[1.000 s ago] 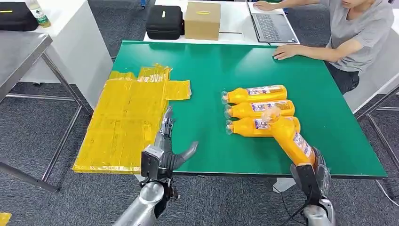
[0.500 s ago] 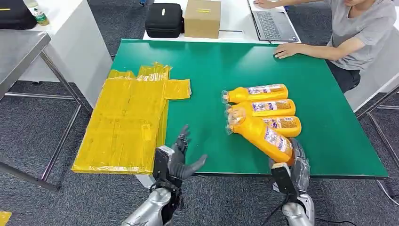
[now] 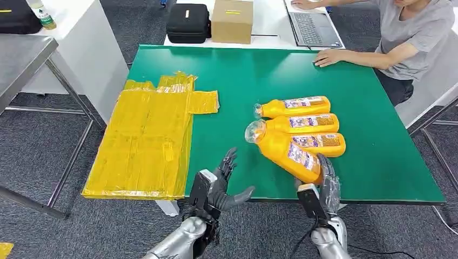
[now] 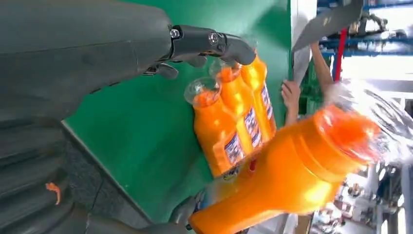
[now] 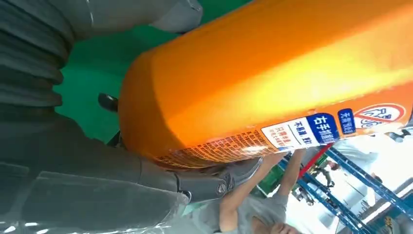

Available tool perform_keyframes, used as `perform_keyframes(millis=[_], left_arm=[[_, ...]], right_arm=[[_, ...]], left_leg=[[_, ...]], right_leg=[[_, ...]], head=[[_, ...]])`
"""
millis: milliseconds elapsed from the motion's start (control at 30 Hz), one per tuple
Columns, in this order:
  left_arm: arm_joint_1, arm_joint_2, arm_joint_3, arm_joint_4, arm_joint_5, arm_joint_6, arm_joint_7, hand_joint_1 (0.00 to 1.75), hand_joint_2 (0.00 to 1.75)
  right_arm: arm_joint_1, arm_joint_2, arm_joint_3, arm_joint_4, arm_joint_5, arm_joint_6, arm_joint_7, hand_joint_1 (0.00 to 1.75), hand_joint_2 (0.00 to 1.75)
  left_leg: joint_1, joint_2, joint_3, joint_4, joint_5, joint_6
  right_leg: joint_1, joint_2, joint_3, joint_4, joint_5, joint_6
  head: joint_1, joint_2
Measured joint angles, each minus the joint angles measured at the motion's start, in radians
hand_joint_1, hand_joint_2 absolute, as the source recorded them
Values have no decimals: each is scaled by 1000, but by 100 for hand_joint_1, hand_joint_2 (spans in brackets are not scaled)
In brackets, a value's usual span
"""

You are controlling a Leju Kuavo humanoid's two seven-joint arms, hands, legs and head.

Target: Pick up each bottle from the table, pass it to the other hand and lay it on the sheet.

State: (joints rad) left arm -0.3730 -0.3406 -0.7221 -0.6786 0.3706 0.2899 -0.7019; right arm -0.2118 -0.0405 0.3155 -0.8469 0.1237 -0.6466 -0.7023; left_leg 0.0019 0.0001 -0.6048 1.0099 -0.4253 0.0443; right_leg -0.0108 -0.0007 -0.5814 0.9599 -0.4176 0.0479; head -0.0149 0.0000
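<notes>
A small-print label (image 3: 303,157) is facing up on the orange bottle (image 3: 286,152), so when I flip it over I expect a bigger front label hidden underneath.
My right hand (image 3: 324,181) grips an orange bottle (image 3: 283,151) by its base, above the green table's (image 3: 237,86) near edge; the bottle leans with its clear-wrapped cap toward my left. The same bottle (image 5: 272,73) looms large in the right wrist view, and its cap end (image 4: 341,136) shows in the left wrist view. My left hand (image 3: 219,186) hovers at the near edge, fingers spread, holding nothing, a short way from the cap. Three more orange bottles (image 3: 302,124) lie side by side on the table. The yellow sheet (image 3: 148,135) covers the table's left part.
A person sits at the far right with a hand (image 3: 327,56) on the table and a laptop (image 3: 310,27) on the white desk behind. A black case (image 3: 188,22) and a cardboard box (image 3: 232,21) stand there too. A metal table (image 3: 24,59) stands at the left.
My right hand has kept the bottle leaning left and moved it leftward. My left hand has moved right, toward the bottle's cap.
</notes>
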Motion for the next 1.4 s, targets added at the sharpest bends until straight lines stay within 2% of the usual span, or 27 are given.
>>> perform_keyframes(millis=[267, 567, 933, 1067, 1300, 1400], left_arm=[[-35, -11, -110, 6, 282, -30, 27, 0, 175], [-71, -11, -205, 8, 446, -68, 46, 0, 175], [-95, -13, -286, 8, 452, -24, 5, 0, 175], [-87, -13, -249, -19, 300, 77, 2, 0, 175], [-33, -13, -94, -133, -53, 235, 2, 0, 175], [-23, -12, -51, -166, -118, 282, 3, 0, 175]], right_arm=[[-57, 105, 47, -11, -39, -2, 0, 175, 175], [-87, 160, 87, -10, -38, -4, 0, 175, 175], [-124, 193, 122, 12, -45, 0, 0, 175, 175], [-131, 202, 138, 26, -47, 7, 0, 175, 175], [-138, 221, 199, 41, -34, -21, 0, 175, 175], [-143, 226, 226, 47, -35, -33, 2, 175, 175]], left_leg=[[0, 0, 0, 0, 0, 0], [0, 0, -1, 0, 0, 0], [0, 0, -2, 0, 1, 1], [0, 0, -2, 0, 1, 1], [0, 1, -2, 0, 1, 1], [0, 1, -2, 0, 1, 1]], right_leg=[[0, 0, -1, 1, 0, 0], [0, 0, -2, 1, 0, 0], [0, 0, -2, 1, 0, 0], [0, 0, -2, 1, 0, 0], [0, 0, -3, 1, 0, 0], [0, 0, -4, 1, 0, 0]], head=[[0, 0], [0, 0], [0, 0], [0, 0], [0, 0], [0, 0]])
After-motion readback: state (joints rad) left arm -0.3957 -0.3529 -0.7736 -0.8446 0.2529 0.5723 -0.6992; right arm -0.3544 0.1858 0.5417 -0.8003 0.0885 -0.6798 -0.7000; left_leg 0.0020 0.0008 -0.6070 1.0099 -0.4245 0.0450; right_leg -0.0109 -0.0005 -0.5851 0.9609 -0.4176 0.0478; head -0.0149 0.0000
